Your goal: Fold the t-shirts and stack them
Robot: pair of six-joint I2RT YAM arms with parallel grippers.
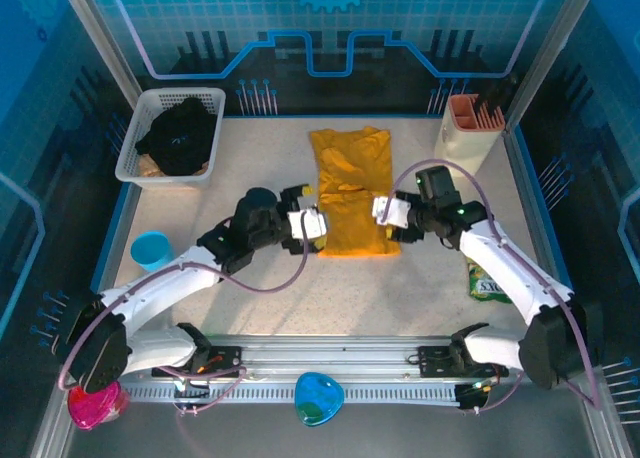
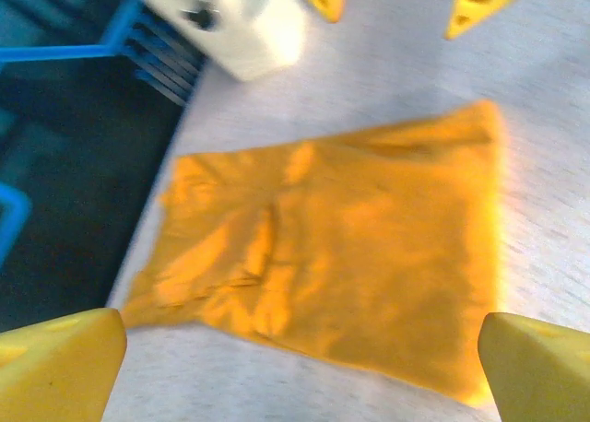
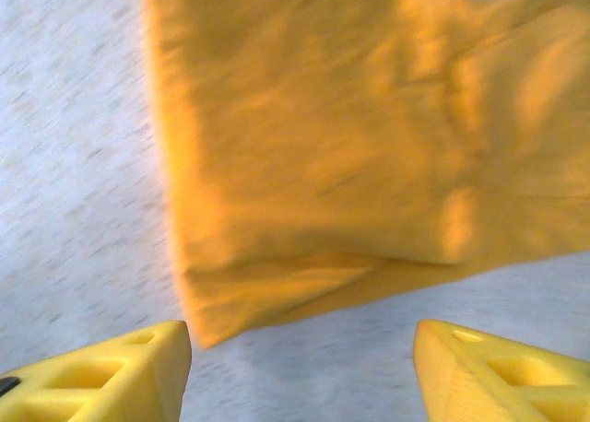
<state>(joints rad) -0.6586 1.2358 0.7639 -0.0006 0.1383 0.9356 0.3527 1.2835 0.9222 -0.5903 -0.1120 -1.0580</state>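
I can see the yellow t-shirt's near corner (image 1: 395,252) lying free ahead of my open right fingers, so I keep moving toward it until they straddle the t-shirt's near edge (image 1: 372,254).
The golden-yellow t-shirt (image 1: 350,190) lies flat in a long folded strip at the middle of the table. My left gripper (image 1: 320,228) hovers at its near left edge and my right gripper (image 1: 386,216) at its near right edge. In the left wrist view the yellow t-shirt (image 2: 341,265) spreads beyond my open left gripper (image 2: 300,371), nothing between the fingers. In the right wrist view a folded corner of the yellow t-shirt (image 3: 369,136) lies just beyond my open right gripper (image 3: 300,376), which holds nothing. The black t-shirt (image 1: 180,136) sits bunched in the white mesh basket (image 1: 140,170).
The basket stands at the back left. A salmon-coloured holder (image 1: 470,128) stands at the back right. A blue cup (image 1: 152,250) is on the left, a green packet (image 1: 487,283) on the right beside my right arm.
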